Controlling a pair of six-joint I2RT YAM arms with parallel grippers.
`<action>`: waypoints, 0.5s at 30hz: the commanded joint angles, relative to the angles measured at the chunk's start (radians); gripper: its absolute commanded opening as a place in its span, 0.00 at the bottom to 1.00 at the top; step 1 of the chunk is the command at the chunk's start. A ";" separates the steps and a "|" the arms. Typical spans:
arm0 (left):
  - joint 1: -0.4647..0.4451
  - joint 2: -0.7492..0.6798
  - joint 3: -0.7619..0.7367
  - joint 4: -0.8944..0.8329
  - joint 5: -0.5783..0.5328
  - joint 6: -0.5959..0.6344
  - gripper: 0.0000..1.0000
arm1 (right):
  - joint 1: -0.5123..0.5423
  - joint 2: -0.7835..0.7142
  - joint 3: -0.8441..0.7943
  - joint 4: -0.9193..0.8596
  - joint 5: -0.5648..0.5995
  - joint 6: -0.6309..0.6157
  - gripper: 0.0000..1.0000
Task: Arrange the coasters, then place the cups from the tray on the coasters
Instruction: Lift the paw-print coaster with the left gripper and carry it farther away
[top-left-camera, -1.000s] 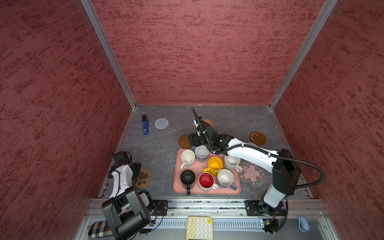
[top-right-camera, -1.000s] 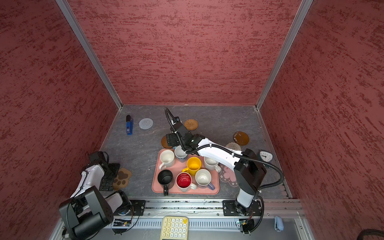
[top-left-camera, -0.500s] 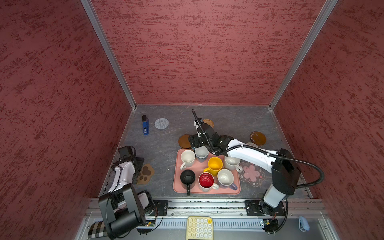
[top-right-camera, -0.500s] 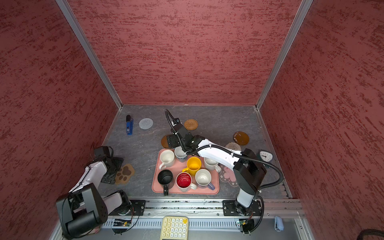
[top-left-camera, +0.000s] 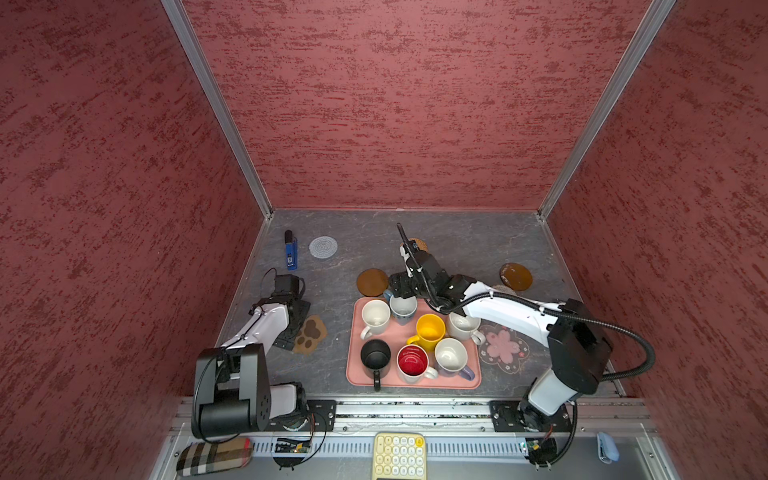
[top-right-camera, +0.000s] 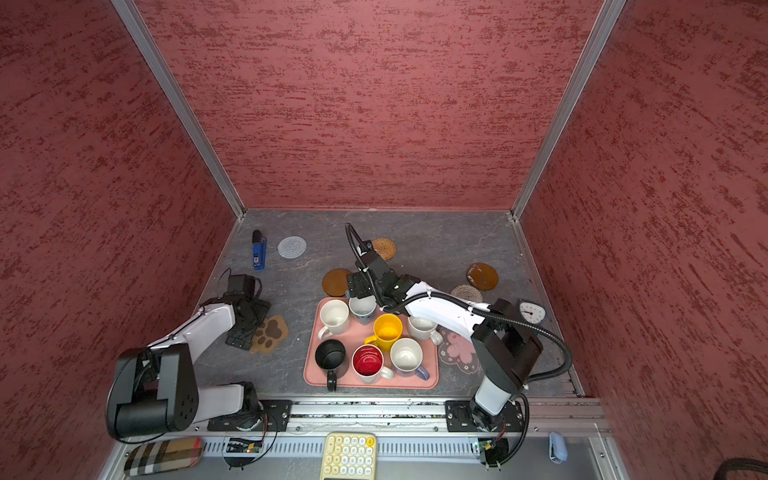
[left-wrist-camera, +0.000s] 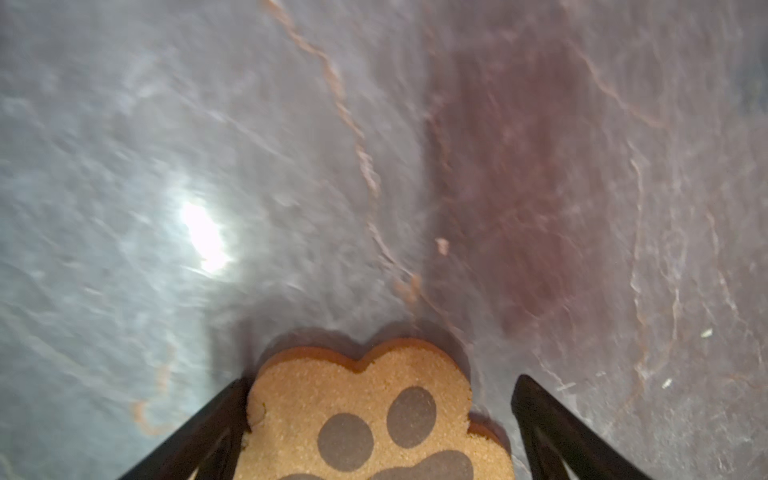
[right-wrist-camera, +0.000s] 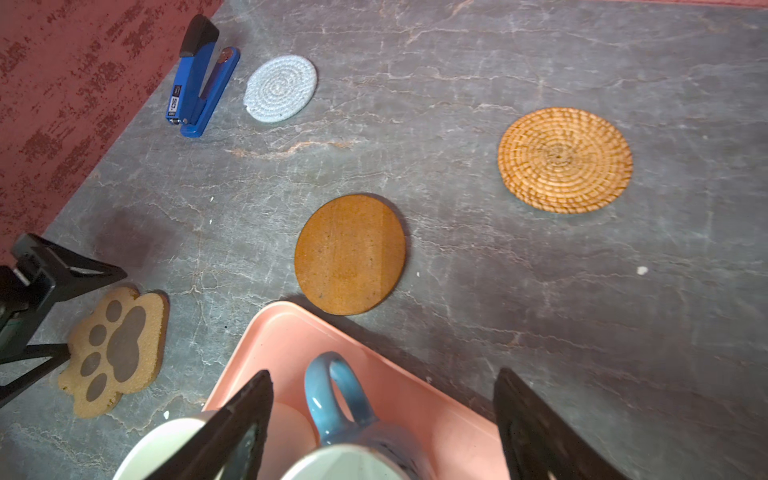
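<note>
The tan paw coaster has my left gripper coming at it from the wall's side, so next I go around to the coaster's near edge and push the coaster past the tray.
The pink tray holds several cups, among them blue, white, yellow and black. My right gripper hangs open over the tray's far corner, its jaws either side of the blue cup and its handle. The tan paw coaster lies flat on the table between the open jaws of my left gripper. Other coasters lie around: grey woven, wicker, brown discs, beige woven and pink flower.
A blue stapler lies by the left wall near the grey coaster. A small clock stands at the right edge. A yellow keypad and a plaid case sit in front of the rail. Red walls close three sides.
My left arm has stretched out and the paw coaster has slid right and away from the front edge, staying between the open jaws. The right arm has hardly moved.
</note>
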 joint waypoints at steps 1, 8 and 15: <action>-0.069 0.091 0.023 0.018 0.047 -0.110 0.99 | -0.019 -0.061 -0.031 0.048 -0.021 -0.007 0.84; -0.150 0.192 0.169 -0.030 0.000 -0.134 1.00 | -0.061 -0.132 -0.096 0.060 -0.024 -0.019 0.84; -0.210 0.133 0.273 -0.147 -0.142 0.059 1.00 | -0.065 -0.183 -0.124 0.041 0.035 -0.061 0.84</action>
